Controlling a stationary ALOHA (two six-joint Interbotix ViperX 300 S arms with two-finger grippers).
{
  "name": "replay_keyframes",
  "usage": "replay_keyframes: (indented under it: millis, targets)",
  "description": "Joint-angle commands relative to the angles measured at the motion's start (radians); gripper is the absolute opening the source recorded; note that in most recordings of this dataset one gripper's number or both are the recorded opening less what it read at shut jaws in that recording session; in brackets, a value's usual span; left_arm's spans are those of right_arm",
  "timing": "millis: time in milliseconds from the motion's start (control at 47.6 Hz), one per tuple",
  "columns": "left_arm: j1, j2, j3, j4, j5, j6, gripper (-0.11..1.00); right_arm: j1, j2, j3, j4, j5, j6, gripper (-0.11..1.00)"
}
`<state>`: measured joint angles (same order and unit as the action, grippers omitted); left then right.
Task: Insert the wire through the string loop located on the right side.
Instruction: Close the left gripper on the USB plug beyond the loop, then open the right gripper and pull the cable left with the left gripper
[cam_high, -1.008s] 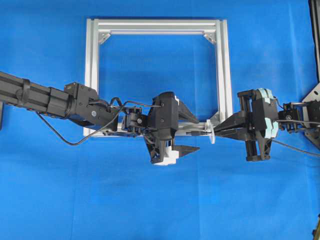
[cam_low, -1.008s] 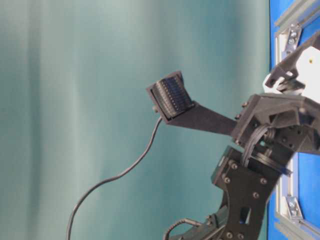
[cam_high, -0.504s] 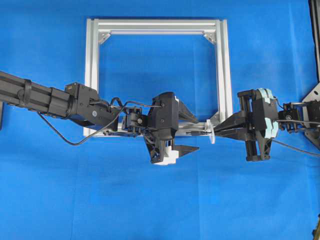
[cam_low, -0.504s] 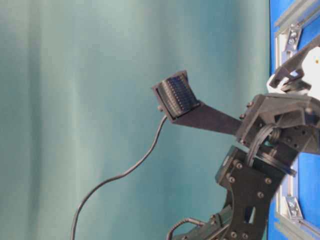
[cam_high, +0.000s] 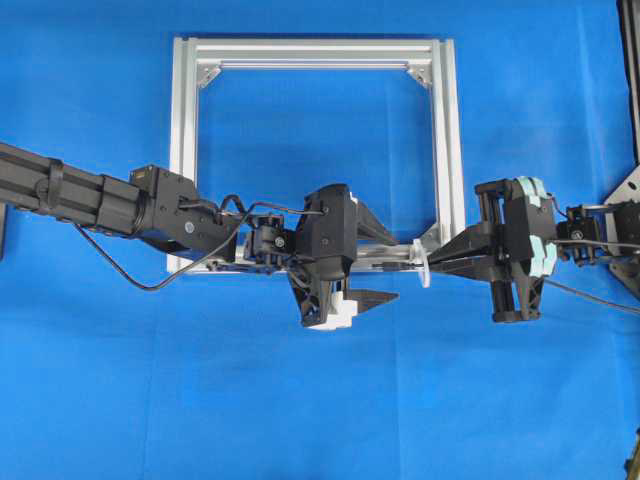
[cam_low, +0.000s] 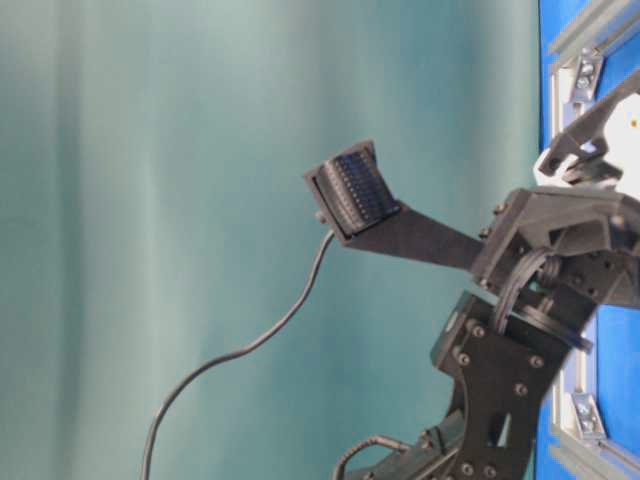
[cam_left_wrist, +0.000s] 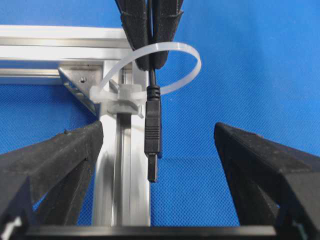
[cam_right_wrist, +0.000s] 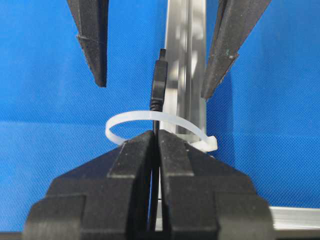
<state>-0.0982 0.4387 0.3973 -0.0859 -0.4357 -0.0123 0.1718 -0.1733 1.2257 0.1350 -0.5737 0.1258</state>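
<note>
The wire (cam_right_wrist: 156, 126) is clamped in my right gripper just behind the string loop. Next, my right gripper lets go once my left gripper has hold of the plug (cam_left_wrist: 153, 125) to pull it through.
The whitish plastic loop (cam_left_wrist: 165, 60) stands at the silver frame's (cam_high: 315, 150) lower right corner, small in the overhead view (cam_high: 424, 268). My right gripper (cam_right_wrist: 156, 137) is shut on the thin black wire just behind the loop. The wire runs through the loop, and its plug (cam_left_wrist: 153, 135) sticks out on the far side, toward my left gripper. My left gripper (cam_left_wrist: 159, 127) is open, its fingers (cam_left_wrist: 55, 160) wide on either side of the plug and not touching it. From the right wrist, the plug (cam_right_wrist: 159, 85) shows between those two fingers, past the loop (cam_right_wrist: 145, 120).
The frame's aluminium bar (cam_left_wrist: 125, 170) runs alongside the plug, with a corner bracket (cam_left_wrist: 80, 85) beside the loop's mount. The frame lies on blue cloth (cam_high: 320, 400). In the table-level view a ridged wrist camera (cam_low: 352, 192) shows, with a black cable (cam_low: 250, 345) curving below it.
The left arm shifted slightly about a second ago and has since held still. The right gripper and the wire have not moved.
</note>
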Motion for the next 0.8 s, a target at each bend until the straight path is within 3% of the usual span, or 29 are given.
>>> replay_keyframes:
  millis: [0, 105, 294, 777]
  targets:
    - [0.005, -0.017, -0.026, 0.003, -0.003, 0.0, 0.83, -0.002, -0.006, -0.012, -0.002, -0.006, 0.0, -0.03]
    - [0.005, -0.012, -0.04, 0.003, 0.011, 0.014, 0.62, -0.002, -0.006, -0.012, -0.003, -0.006, -0.002, -0.03]
    - [0.028, -0.008, -0.06, 0.003, 0.026, 0.014, 0.09, 0.0, -0.008, -0.012, -0.003, -0.008, 0.0, -0.03]
    - [0.032, -0.011, -0.051, 0.003, 0.046, 0.011, 0.08, 0.005, -0.009, -0.012, -0.002, 0.012, -0.002, -0.03]
